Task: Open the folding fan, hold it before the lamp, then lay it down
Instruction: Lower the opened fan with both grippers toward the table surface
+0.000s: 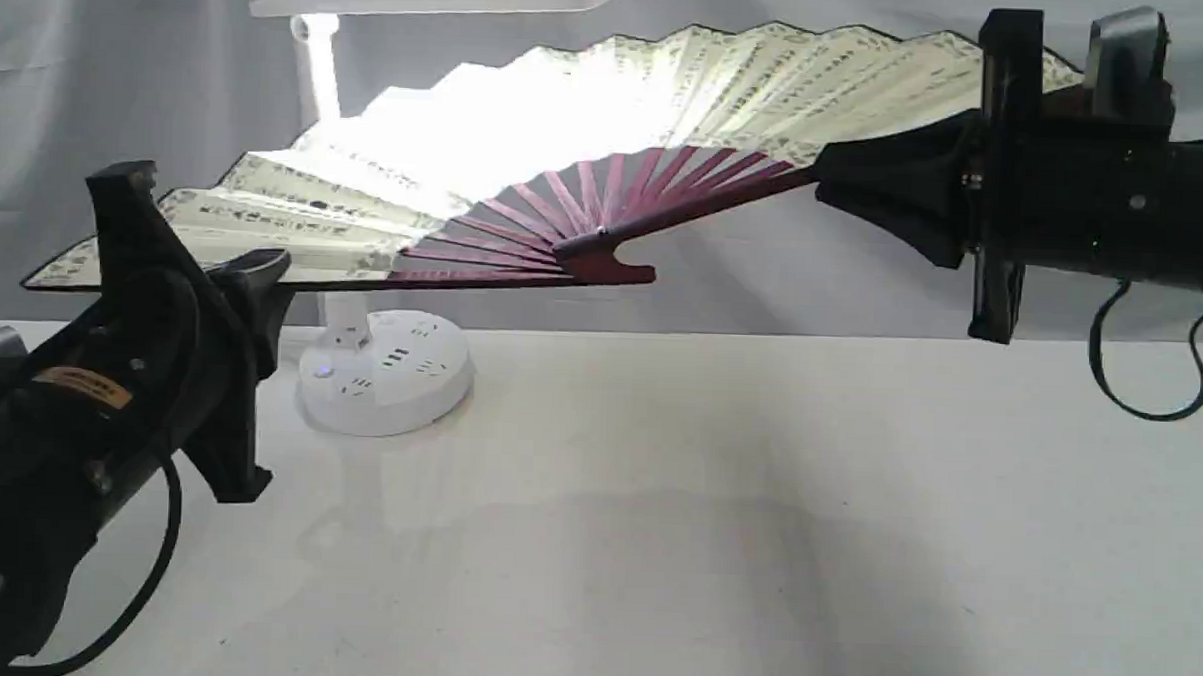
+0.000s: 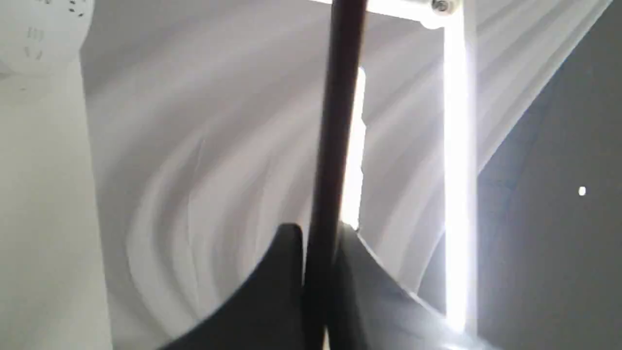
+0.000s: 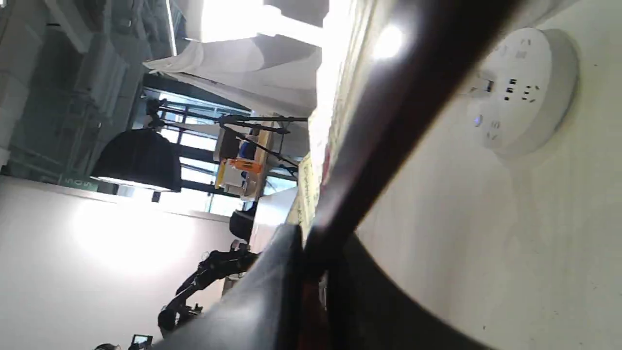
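I keep lowering my left gripper, with the fan spread before the lamp (image 1: 545, 132) and the cream table clear below, and release the fan's guard near the table.
The folding fan (image 1: 589, 117) is spread wide in the air, cream pleats glowing, maroon ribs meeting at the pivot. It hangs in front of the lit white lamp (image 1: 380, 370), whose stem and bar head show behind it. My left gripper (image 1: 259, 271) is shut on the fan's left guard, seen as a dark bar (image 2: 335, 121) between the fingers. My right gripper (image 1: 827, 181) is shut on the right guard (image 3: 403, 107). The lamp's round base (image 3: 522, 90) stands on the table below the fan.
The cream table (image 1: 755, 533) stretches in front of and to the right of the lamp base. A grey cloth backdrop (image 1: 90, 80) hangs behind. A black cable (image 1: 1151, 367) loops under the right arm.
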